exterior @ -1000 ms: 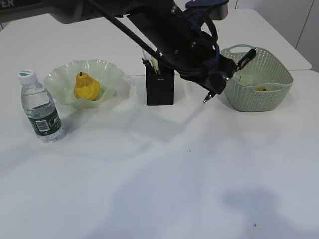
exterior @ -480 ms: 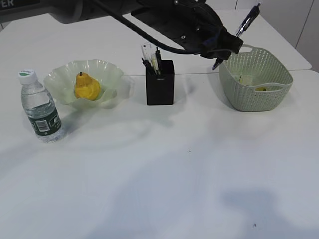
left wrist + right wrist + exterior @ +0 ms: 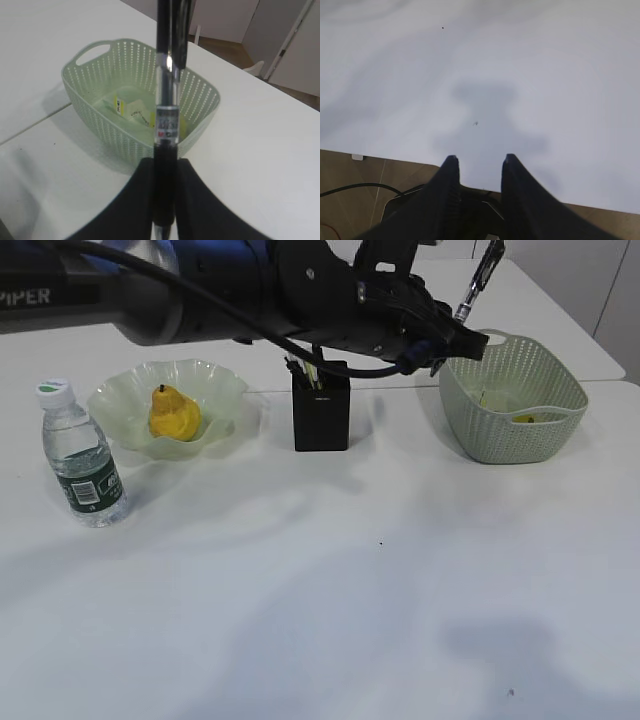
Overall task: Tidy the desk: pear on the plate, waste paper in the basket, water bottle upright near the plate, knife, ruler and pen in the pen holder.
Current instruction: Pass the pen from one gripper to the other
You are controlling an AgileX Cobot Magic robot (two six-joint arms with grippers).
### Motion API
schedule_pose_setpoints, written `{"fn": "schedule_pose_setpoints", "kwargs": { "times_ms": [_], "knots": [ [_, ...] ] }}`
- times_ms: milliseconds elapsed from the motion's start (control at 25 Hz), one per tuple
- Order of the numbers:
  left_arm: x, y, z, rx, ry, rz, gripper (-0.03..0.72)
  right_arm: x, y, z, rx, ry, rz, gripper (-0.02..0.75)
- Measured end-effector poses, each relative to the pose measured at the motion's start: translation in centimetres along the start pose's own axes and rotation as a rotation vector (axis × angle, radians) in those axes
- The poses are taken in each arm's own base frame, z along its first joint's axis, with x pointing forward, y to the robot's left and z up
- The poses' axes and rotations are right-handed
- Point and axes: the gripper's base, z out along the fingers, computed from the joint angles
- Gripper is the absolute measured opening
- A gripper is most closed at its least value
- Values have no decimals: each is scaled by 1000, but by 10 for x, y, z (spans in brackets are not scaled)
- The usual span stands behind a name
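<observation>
Next, I pull back the pen that my left gripper holds by its lower end (image 3: 437, 367), so that my right gripper can take its upper end (image 3: 490, 260).
My left gripper (image 3: 460, 328) is shut on a black and clear pen (image 3: 480, 275), held steeply upright by the left rim of the green basket (image 3: 515, 400). In the left wrist view the pen (image 3: 165, 100) stands between the fingers (image 3: 136, 200), gripped at its dark sleeve, with the basket (image 3: 90, 95) and paper scraps (image 3: 132, 107) behind it. The yellow pear (image 3: 172, 413) lies on the frilled plate (image 3: 225, 390). The water bottle (image 3: 82, 455) stands upright left of the plate. The black pen holder (image 3: 321, 412) holds thin items; knife and ruler cannot be told apart. My right gripper (image 3: 479, 160) is open and empty.
The left arm (image 3: 250, 285) spans the back of the table from the left, crossing above the pen holder. The right gripper hovers at the table's near edge (image 3: 395, 157), with floor and cables below it. A seam (image 3: 610, 380) divides the table from another behind.
The left arm lifted and swung the pen from a low slant in front of the basket to a steep, raised pose by its left rim. The right gripper has not moved.
</observation>
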Motion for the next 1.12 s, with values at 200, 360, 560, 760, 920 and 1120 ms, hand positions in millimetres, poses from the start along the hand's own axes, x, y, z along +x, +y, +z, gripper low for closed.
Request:
{"fn": "schedule_pose_setpoints", "kwargs": {
  "times_ms": [200, 360, 560, 760, 920, 1120],
  "knots": [
    [19, -11, 5, -14, -23, 8, 62, -1, 0, 0, -4, -11, -8, 244],
    [35, -9, 7, -25, 7, 4, 62, -2, 1, 0, -7, -25, -13, 244],
    [50, -6, 8, -43, 28, -2, 62, -3, 1, 0, -9, -32, -17, 244],
    [58, -8, 0, -84, -44, -12, 62, -3, 1, 0, -9, -33, -19, 244],
    [59, -15, -14, -108, -114, -27, 62, -3, 1, 0, -9, -34, -19, 244],
    [62, -15, -32, -124, -126, -33, 62, -6, 2, 0, -16, -66, -26, 244]
  ]
}}
